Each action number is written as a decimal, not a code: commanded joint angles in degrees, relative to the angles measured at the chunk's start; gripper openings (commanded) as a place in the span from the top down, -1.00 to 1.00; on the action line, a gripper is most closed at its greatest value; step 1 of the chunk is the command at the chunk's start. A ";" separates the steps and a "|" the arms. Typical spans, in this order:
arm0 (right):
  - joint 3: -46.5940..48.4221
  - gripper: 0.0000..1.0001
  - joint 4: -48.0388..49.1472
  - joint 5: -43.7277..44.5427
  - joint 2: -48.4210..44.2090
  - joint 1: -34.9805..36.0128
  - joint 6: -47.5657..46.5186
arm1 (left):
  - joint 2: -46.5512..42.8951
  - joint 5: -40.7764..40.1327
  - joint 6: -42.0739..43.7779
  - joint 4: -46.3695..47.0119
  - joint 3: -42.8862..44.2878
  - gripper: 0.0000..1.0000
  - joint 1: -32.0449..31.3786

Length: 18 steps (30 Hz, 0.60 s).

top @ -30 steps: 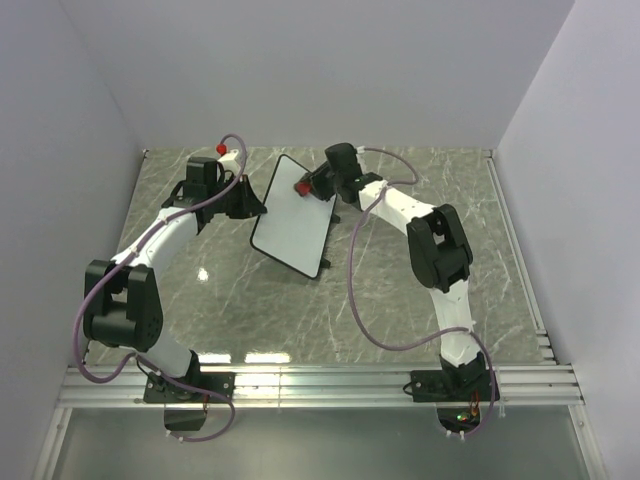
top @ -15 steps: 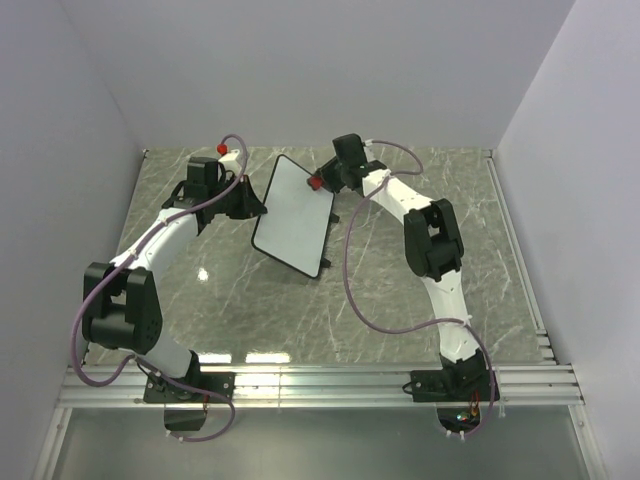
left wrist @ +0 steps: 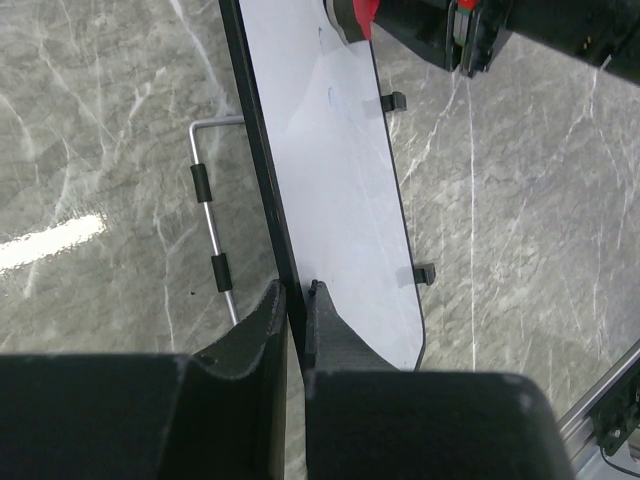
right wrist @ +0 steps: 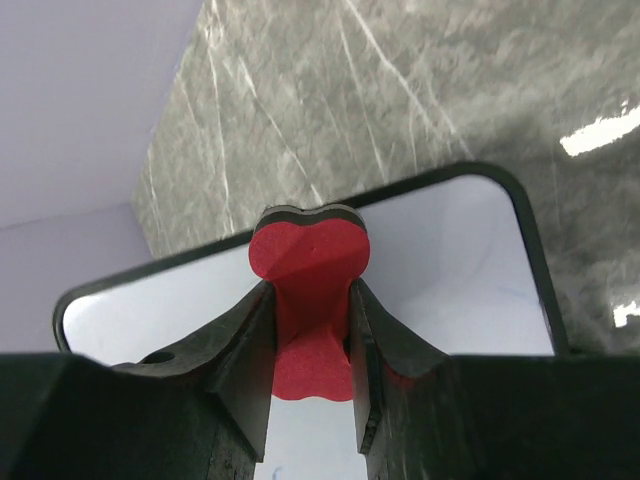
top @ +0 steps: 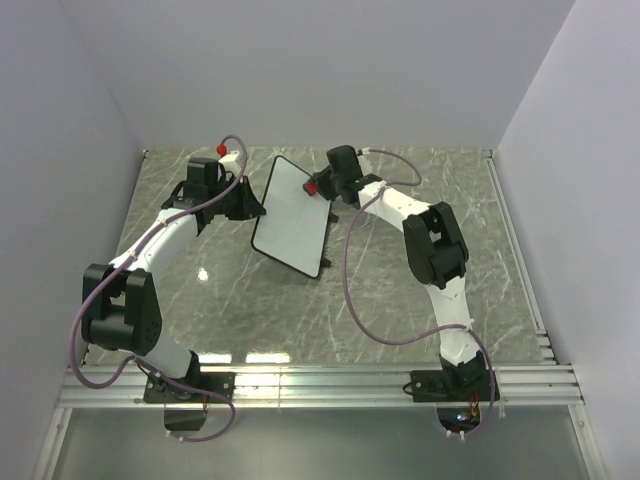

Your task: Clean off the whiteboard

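I should sweep my right gripper back across the white surface, because the eraser is at the whiteboard's black rim and a faint mark shows on the whiteboard's surface.
The whiteboard stands tilted on its edge on the marble table, white with a thin black rim. My left gripper is shut on its left rim; in the left wrist view the fingers pinch the black edge of the whiteboard. My right gripper is shut on a red bone-shaped eraser. In the right wrist view the eraser sits pressed between the right gripper's jaws against the whiteboard near its top edge. A faint mark shows on the white face.
A thin metal rod with black sleeves lies on the table behind the board. Two small black tabs stick out from the board's right rim. Grey walls close the table on three sides. An aluminium rail runs along the near edge.
The right gripper and eraser slid a little right across the board's upper part, then slightly back left. The left arm and the board have stayed still.
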 commanded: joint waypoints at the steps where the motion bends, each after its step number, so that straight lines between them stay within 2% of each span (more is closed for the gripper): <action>1: -4.32 1.00 -1.07 -4.63 -1.08 6.66 0.83 | 0.11 5.01 3.60 -7.39 -1.67 0.99 -3.14; 12: -6.08 1.00 -0.45 -4.46 -4.07 9.39 1.88 | 1.34 4.84 3.96 -7.74 -0.96 0.99 -3.76; 18: -10.56 1.00 0.34 -3.75 -6.88 11.33 3.20 | 1.07 4.84 4.04 -7.21 -1.40 0.99 -3.67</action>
